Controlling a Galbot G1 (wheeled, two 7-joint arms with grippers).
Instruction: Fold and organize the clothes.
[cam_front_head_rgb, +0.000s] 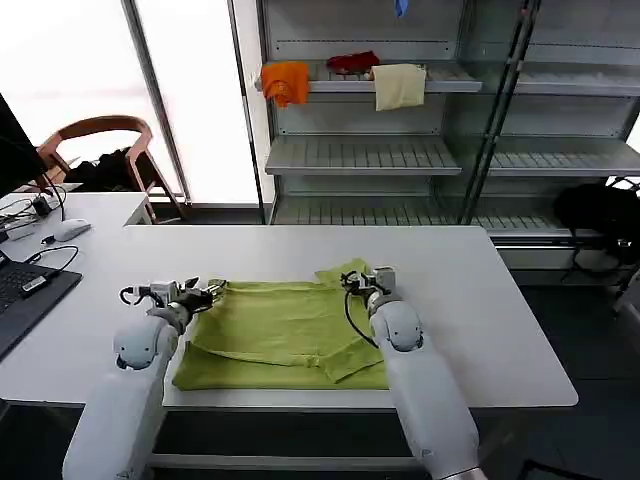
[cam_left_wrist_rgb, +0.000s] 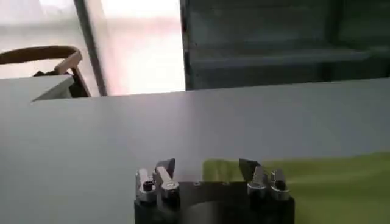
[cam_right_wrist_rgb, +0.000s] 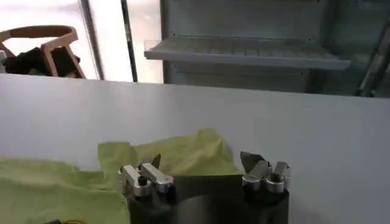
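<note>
I see the T-shirt (cam_front_head_rgb: 280, 330) plain side up with a flap folded in, and I expect a hidden printed front to show from underneath once I fold it over.
The lime yellow-green T-shirt (cam_front_head_rgb: 283, 336) lies partly folded on the white table (cam_front_head_rgb: 480, 300), near its front edge. My left gripper (cam_front_head_rgb: 207, 291) hovers at the shirt's far left corner, open, with nothing between its fingers; in the left wrist view that gripper (cam_left_wrist_rgb: 207, 165) has the shirt's edge (cam_left_wrist_rgb: 329, 182) just beyond and to one side. My right gripper (cam_front_head_rgb: 362, 279) is at the shirt's far right corner, where the fabric bunches up. In the right wrist view it (cam_right_wrist_rgb: 201, 161) stands open over that rumpled corner (cam_right_wrist_rgb: 183, 152), holding nothing.
An orange cloth (cam_front_head_rgb: 286, 81), a red cloth (cam_front_head_rgb: 352, 62) and a cream cloth (cam_front_head_rgb: 399, 86) hang on the shelf behind the table. A laptop (cam_front_head_rgb: 25, 290), cables and a mouse (cam_front_head_rgb: 68, 229) sit at the left. A chair (cam_front_head_rgb: 105, 150) stands behind.
</note>
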